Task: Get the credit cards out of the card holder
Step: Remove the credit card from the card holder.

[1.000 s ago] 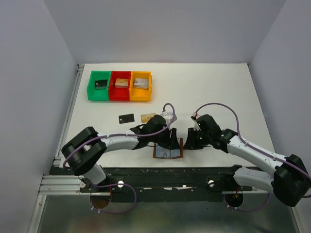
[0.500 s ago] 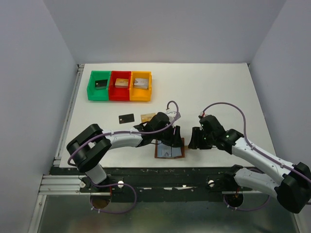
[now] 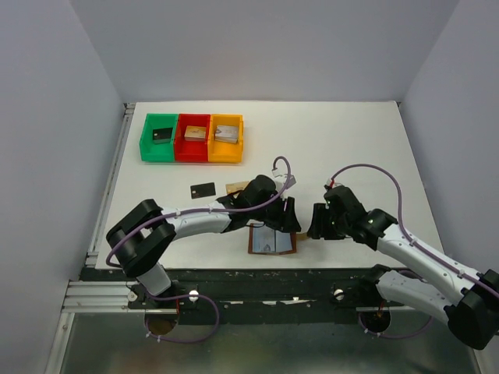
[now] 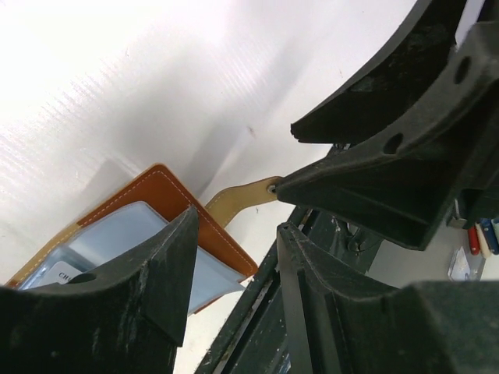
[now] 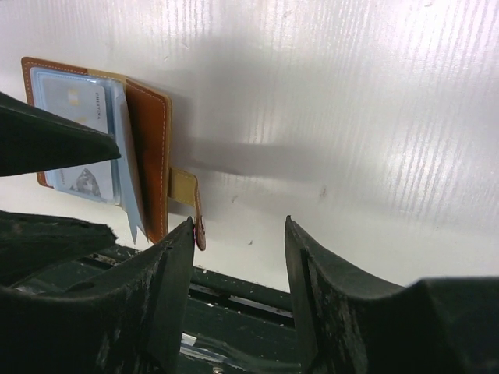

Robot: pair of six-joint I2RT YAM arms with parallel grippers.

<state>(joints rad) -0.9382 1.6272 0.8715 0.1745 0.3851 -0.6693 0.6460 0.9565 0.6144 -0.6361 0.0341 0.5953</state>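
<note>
My left gripper is in the way of the card's inner edge (image 5: pixel 108 109), so it should move back to the card holder's left edge (image 3: pixel 250 240) while my right gripper leaves the strap and goes to that card.
The card holder (image 3: pixel 271 241) lies open near the table's front edge, brown outside with pale blue-grey pockets. A pale blue card (image 5: pixel 74 105) shows in a pocket. Its tab strap (image 5: pixel 185 195) sticks out to the right. A black card (image 3: pixel 203 189) and a gold card (image 3: pixel 235 187) lie on the table behind it. My left gripper (image 3: pixel 288 218) is open and empty above the holder's right part (image 4: pixel 168 202). My right gripper (image 3: pixel 317 224) is open and empty just right of the strap; its left fingertip (image 5: pixel 183 234) is close to the strap's end.
A green bin (image 3: pixel 158 154), a red bin (image 3: pixel 192 154) and an orange bin (image 3: pixel 224 156), each with a small block in it, stand at the back left. The table's front edge and a black rail (image 3: pixel 273 276) run just below the holder.
My left gripper has moved right across the holder, toward its right side. My right gripper has drawn back a little to the right. The holder stays open in place.
</note>
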